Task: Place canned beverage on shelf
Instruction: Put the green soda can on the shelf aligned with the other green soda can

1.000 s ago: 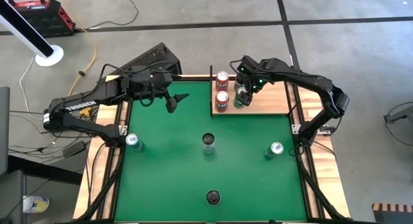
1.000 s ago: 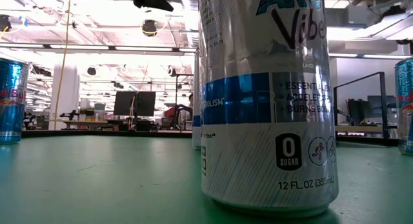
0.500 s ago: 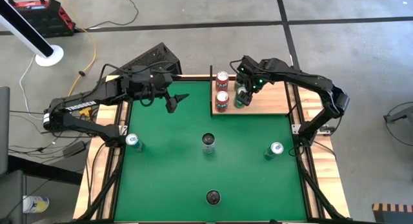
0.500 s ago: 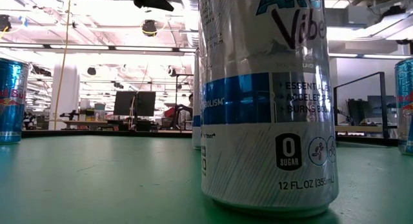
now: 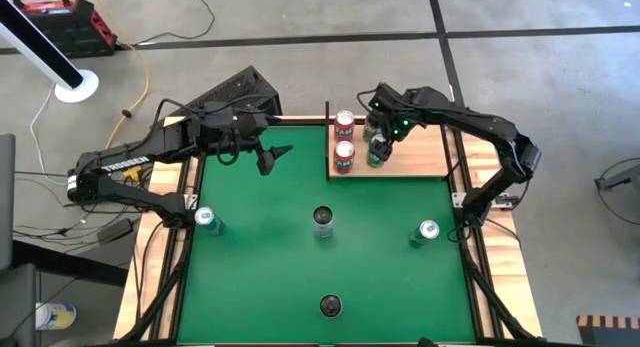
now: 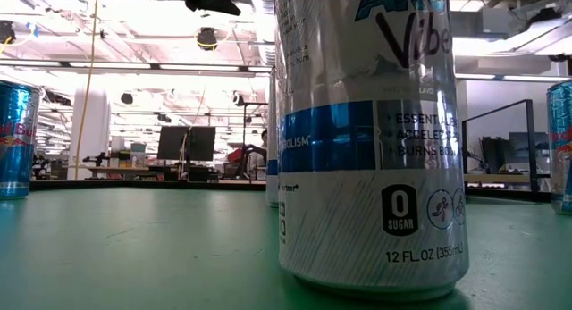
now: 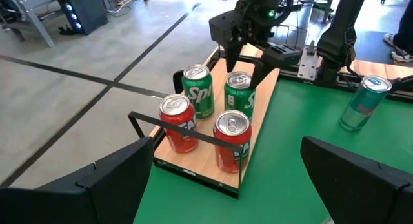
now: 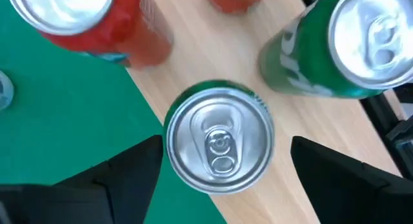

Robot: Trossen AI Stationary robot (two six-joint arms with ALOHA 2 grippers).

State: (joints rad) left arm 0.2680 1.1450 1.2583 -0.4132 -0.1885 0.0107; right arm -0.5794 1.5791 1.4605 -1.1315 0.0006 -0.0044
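The nearer green can is already upright with a gap to the red can (image 8: 173, 88), so my right gripper should move back, close and push it gently from the shelf's open end (image 8: 258, 201).
The shelf (image 5: 415, 157) is a pale-wood panel at the table's far right. Four cans stand upright on it on their bases: two red (image 7: 177, 124) (image 7: 231, 140) and two green (image 7: 198, 90) (image 7: 239, 98). My right gripper (image 7: 244, 66) hangs open above the nearer green can (image 8: 219, 140), pointing down. One finger (image 8: 129, 172) stands on each side of the can's top, and a gap shows on both sides. My left gripper (image 5: 268, 159) waits open over the green surface's far left part, with nothing between its fingers.
Several more cans stand on the green felt: one at the left edge (image 5: 206, 219), one in the middle (image 5: 322, 219), one at the right (image 5: 427, 230) and one near the front (image 5: 330, 305). A thin black frame (image 7: 187, 130) borders the shelf's left side.
My right gripper's fingers have spread apart around the green can's top and let go of it. The can stands on the shelf where it was.
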